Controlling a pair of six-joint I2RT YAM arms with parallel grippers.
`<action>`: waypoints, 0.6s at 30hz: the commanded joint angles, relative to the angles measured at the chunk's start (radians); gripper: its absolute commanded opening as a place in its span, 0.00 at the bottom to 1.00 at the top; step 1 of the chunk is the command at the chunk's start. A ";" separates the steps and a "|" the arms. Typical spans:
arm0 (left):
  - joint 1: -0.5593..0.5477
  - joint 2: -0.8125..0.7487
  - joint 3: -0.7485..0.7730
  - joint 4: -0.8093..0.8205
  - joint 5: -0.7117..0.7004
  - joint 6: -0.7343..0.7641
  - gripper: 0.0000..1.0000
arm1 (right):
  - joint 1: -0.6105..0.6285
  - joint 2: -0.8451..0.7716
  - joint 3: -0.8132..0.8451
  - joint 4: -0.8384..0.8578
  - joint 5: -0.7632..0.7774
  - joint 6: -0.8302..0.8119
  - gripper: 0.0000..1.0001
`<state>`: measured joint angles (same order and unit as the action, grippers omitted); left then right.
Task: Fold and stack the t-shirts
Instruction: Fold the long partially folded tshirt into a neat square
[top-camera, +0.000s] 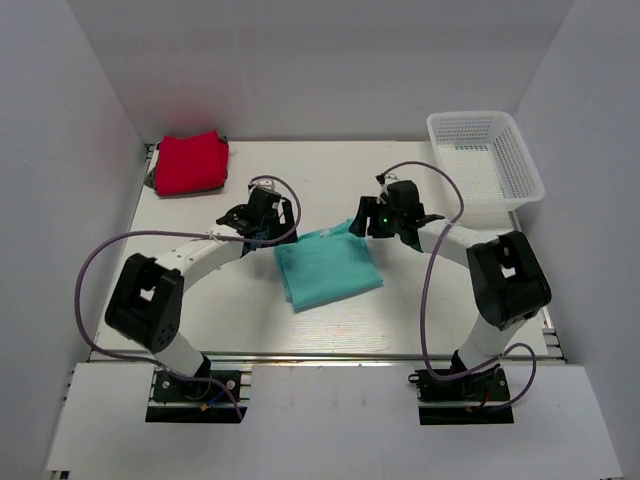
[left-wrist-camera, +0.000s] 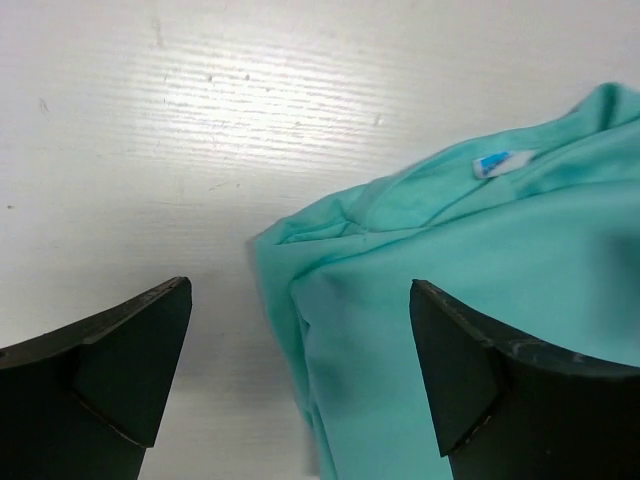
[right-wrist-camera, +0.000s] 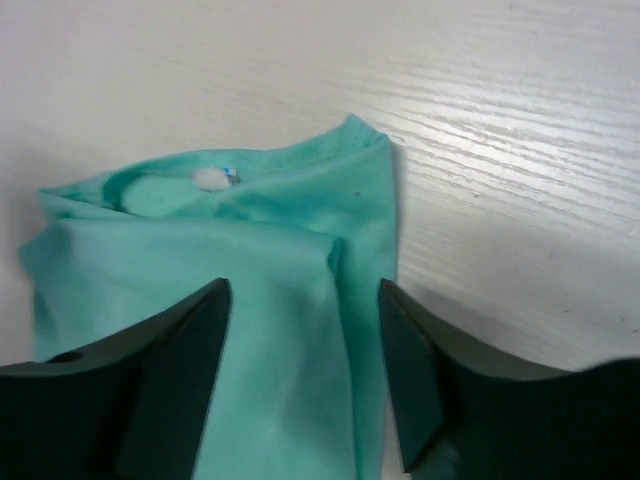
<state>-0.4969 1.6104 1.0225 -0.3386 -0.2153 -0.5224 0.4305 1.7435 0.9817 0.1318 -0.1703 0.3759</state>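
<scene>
Folded layers (left-wrist-camera: 298, 285) come together at the t-shirt's corner between the left gripper's fingers, so I expect the teal t-shirt (top-camera: 326, 268) to bunch up there and stay folded when the robot carries it.
A teal t-shirt (top-camera: 328, 268) lies folded in a rough square on the white table (top-camera: 330, 170), between my two arms. Its collar with a small tag (left-wrist-camera: 500, 162) faces the far side. The red t-shirt (top-camera: 190, 163) sits folded at the back left. My left gripper (top-camera: 266, 226) hovers at the teal shirt's far left corner, open, its fingers (left-wrist-camera: 130, 360) straddling the shirt's (left-wrist-camera: 450, 270) left edge without holding it. At the far right corner my right gripper (top-camera: 372, 222) is open over the cloth (right-wrist-camera: 200, 250), with a fold ridge between its fingers (right-wrist-camera: 420, 370).
A white mesh basket (top-camera: 485, 165) stands at the back right corner. White walls close in the table on the left, back and right. Purple cables loop off both arms.
</scene>
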 joint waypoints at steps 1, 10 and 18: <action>-0.011 -0.118 0.008 -0.011 -0.007 0.022 1.00 | 0.001 -0.097 0.022 0.002 -0.047 -0.037 0.71; -0.034 -0.107 -0.194 0.114 0.374 -0.020 1.00 | -0.006 -0.352 -0.196 -0.029 0.069 0.067 0.90; -0.043 -0.075 -0.322 0.253 0.421 -0.087 1.00 | -0.006 -0.550 -0.284 -0.109 0.089 0.086 0.90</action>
<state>-0.5362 1.5196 0.7319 -0.1410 0.1604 -0.5777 0.4271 1.2358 0.7078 0.0486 -0.1020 0.4576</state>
